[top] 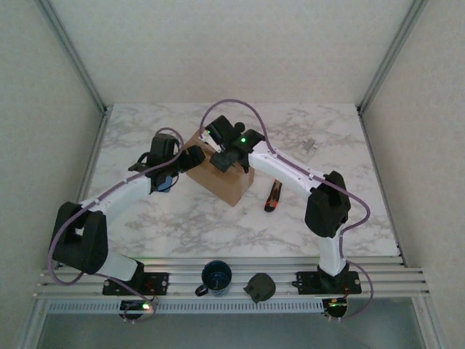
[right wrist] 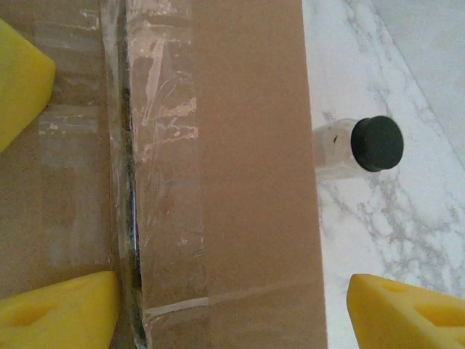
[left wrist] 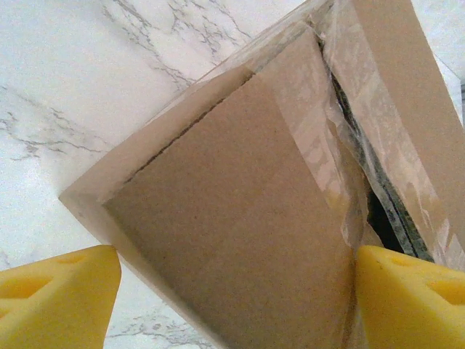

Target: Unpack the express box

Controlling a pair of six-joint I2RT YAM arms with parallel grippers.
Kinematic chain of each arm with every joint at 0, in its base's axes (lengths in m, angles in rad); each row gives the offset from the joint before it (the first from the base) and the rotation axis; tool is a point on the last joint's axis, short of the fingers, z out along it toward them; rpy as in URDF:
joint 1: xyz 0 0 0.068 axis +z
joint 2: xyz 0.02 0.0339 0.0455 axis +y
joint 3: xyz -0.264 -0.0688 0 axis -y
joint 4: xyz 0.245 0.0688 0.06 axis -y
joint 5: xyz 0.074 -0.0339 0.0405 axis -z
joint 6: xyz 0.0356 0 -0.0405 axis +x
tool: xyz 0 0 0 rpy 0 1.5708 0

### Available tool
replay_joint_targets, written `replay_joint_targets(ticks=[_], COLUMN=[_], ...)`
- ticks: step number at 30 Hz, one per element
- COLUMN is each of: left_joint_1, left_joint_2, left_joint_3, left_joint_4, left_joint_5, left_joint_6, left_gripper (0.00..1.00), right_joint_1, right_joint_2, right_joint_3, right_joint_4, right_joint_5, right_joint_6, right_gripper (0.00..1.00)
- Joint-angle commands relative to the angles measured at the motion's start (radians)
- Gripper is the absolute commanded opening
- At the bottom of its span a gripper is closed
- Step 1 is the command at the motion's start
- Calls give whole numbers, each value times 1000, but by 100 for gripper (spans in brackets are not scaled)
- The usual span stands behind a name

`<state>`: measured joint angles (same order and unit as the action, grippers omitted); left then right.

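Note:
The fingers of my right gripper span the flap (right wrist: pixel 254 182) beside the bottle, so I keep lowering one finger into the slit seam (right wrist: pixel 134 254) until I close on the flap.
The express box (top: pixel 227 182), a brown carton, sits mid-table with both grippers over its top. Its taped centre seam (right wrist: pixel 129 218) is slit, and a dark gap (left wrist: pixel 385 214) shows between the flaps. My left gripper (left wrist: pixel 236 305) is open, astride the left flap (left wrist: pixel 232 218): one yellow finger (left wrist: pixel 58 298) is off the box's outer edge, the other (left wrist: pixel 410 298) is at the seam. My right gripper (right wrist: pixel 232 313) is open, astride the right flap (right wrist: pixel 232 160), with one finger (right wrist: pixel 62 313) at the seam and the other (right wrist: pixel 407 313) beyond the box's edge over marble.
A small clear bottle with a black cap (right wrist: pixel 374 144) stands on the table against the box's outer side. A knife (top: pixel 272 196) lies right of the box. A dark cup (top: pixel 216 276) and a dark lump (top: pixel 260 287) sit at the near edge.

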<state>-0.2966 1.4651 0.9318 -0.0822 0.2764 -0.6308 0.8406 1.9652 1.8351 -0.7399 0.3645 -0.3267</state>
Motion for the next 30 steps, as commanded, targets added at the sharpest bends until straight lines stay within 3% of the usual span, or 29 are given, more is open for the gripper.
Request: replay_joint_targets(ticks=[1,10,20,30], left_joint_1=[13,13,13,13], left_joint_2=[37,40,42,38], left_joint_3=[-6,1,4,5], left_joint_4=[-149,-152,-153,-174], left_joint_5=[-45,-45,-45,-55], left_joint_6=[34,37,44,58], left_gripper=[81,81,81,81], right_joint_1=[6,5,4,0], right_joint_2=[46,184,244,277], right_joint_3=[56,185,188,174], right_joint_4=[-37,-186,-123,-87], right_joint_5=[13,33,234,272], right_joint_6=[-69,-109,-91,-142], right_gripper=[82,81,77,75])
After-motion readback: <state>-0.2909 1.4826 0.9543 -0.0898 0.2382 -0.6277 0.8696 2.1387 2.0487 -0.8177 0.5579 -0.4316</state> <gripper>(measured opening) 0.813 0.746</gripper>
